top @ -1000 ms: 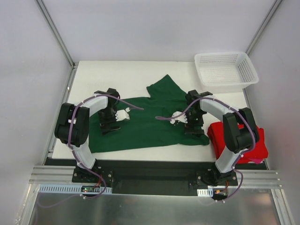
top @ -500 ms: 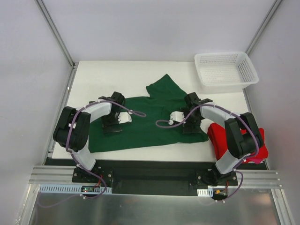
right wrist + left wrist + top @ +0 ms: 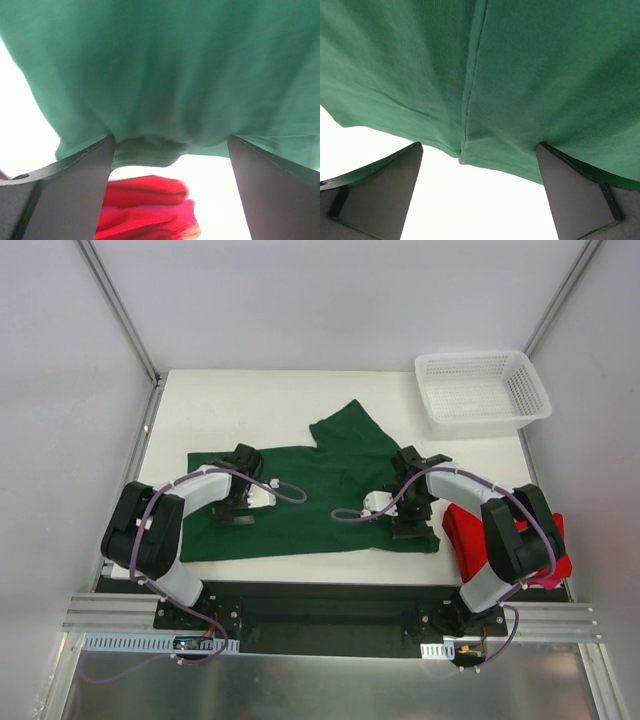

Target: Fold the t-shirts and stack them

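The dark green t-shirt is bunched at its corner (image 3: 426, 542) beneath my right gripper, so my grippers should pull it flat toward the table's near edge (image 3: 312, 580) before folding.
The dark green t-shirt (image 3: 310, 495) lies spread across the middle of the table, one sleeve pointing to the back. My left gripper (image 3: 234, 512) is low over its left part, jaws open and empty; in the left wrist view (image 3: 479, 150) the green hem (image 3: 500, 162) runs between my fingers with white table below. My right gripper (image 3: 410, 527) is low over the shirt's right near corner, open and empty (image 3: 171, 140). The red t-shirt (image 3: 520, 550) lies folded at the near right, partly behind my right arm; it also shows in the right wrist view (image 3: 145, 210).
A white mesh basket (image 3: 483, 390) stands at the back right corner. Metal frame posts rise at the back corners, with enclosure walls on both sides. The table's near edge runs just in front of the green shirt.
Both grippers have moved lower and nearer over the green shirt. The shirt's left part now lies slightly farther to the left. The red shirt has not moved.
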### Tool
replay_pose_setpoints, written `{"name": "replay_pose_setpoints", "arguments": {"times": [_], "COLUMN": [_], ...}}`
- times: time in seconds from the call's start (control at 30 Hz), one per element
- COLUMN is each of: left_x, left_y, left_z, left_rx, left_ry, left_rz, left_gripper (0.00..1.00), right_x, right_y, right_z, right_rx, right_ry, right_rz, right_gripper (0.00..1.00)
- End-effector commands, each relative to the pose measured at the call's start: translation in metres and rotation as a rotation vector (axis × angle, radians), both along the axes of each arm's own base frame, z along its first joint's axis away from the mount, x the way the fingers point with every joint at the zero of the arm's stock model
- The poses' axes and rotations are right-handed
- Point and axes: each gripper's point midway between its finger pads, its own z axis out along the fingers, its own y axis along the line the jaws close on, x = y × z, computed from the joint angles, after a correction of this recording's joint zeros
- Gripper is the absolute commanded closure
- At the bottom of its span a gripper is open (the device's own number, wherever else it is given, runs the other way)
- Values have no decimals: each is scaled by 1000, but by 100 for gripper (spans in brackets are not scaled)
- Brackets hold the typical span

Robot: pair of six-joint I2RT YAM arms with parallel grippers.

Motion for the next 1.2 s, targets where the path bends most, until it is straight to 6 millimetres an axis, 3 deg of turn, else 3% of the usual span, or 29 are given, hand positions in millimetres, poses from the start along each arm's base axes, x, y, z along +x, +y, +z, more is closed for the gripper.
{"name": "replay_pose_setpoints", "arguments": {"times": [0.0, 0.23, 0.47, 0.73, 0.97, 1.03, 1.1, 1.17], "left_x": [-30, -62, -85, -90, -68, -60, -45, -31], "left_y": [-4, -7, -12, -18, -34, -33, -39, -46], "left_z": [-29, -25, -29, -25, -1, 5, 21, 43], "left_rx": [-54, -97, -129, -156, -220, -216, -247, -292], "left_ry": [80, 185, 304, 348, 274, 236, 164, 86], "left_rz": [-15, -18, 23, 49, 97, 121, 127, 144], "left_gripper": [1, 1, 1, 1, 1, 1, 1, 1], "right_x": [-39, -60, -62, -82, -80, -71, -69, -52], "right_y": [-8, -12, -7, -10, -8, -2, 5, 17], "right_z": [12, 10, 3, 6, 26, 39, 58, 76], "right_rx": [-16, -27, -29, -53, -52, -33, 34, 99], "right_ry": [120, 167, 200, 320, 350, 346, 347, 259], "right_rz": [35, 65, 59, 124, 162, 162, 136, 126], "right_gripper": [0, 0, 0, 0, 0, 0, 0, 0]}}
